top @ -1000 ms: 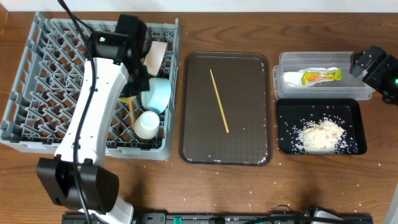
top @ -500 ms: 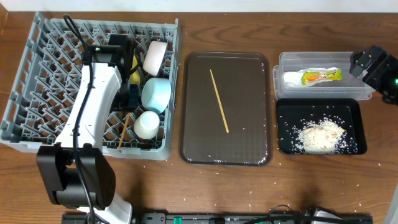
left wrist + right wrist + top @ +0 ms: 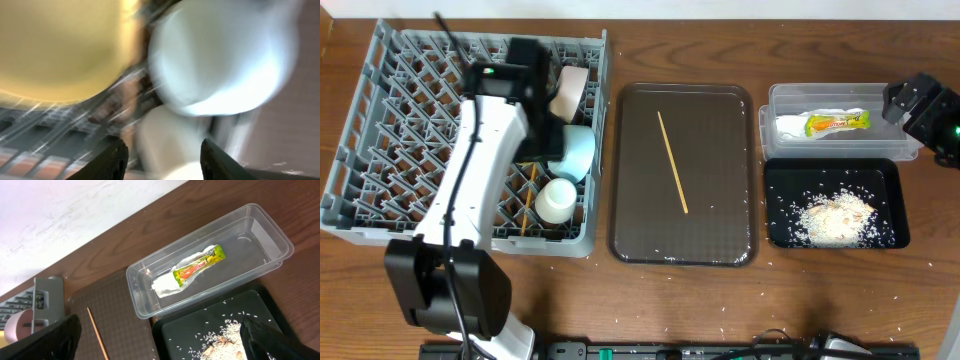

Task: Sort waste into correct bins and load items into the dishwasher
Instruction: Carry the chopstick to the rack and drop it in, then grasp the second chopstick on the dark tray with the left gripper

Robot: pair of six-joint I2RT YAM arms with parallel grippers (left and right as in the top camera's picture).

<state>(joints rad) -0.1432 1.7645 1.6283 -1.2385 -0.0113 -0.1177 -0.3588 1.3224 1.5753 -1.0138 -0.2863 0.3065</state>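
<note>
The chopstick lies alone on the brown tray (image 3: 665, 130) and my left gripper is open. I should move toward the chopstick's middle (image 3: 673, 162) next until my fingers are on both sides of it.
The grey dish rack (image 3: 380, 150) holds a light blue bowl (image 3: 575, 150), a white bowl (image 3: 570, 90), a small pale cup (image 3: 558, 198) and one chopstick (image 3: 528, 200). My left gripper (image 3: 542, 135) hangs over them, open and empty. In the left wrist view my jaws (image 3: 162, 165) frame the cup (image 3: 170, 145), with the yellow plate (image 3: 60, 45) and blue bowl (image 3: 225, 55) behind, all blurred. A second chopstick (image 3: 672, 160) lies on the brown tray (image 3: 720, 230). The wrapper (image 3: 835, 122) lies in the clear tub (image 3: 775, 100). Rice scraps (image 3: 835, 218) lie in the black tray (image 3: 780, 180). My right gripper (image 3: 920, 105) is open above them.
The right wrist view shows the clear tub (image 3: 145, 305), the wrapper (image 3: 192, 270), the rice (image 3: 225, 340) and the chopstick (image 3: 97, 335) between my open jaws (image 3: 160, 345). Loose crumbs dot the wooden table (image 3: 620, 270) along the front.
My left gripper came down a little over the rack and opened. The chopstick it carried now rests in the rack. The right arm has not moved.
</note>
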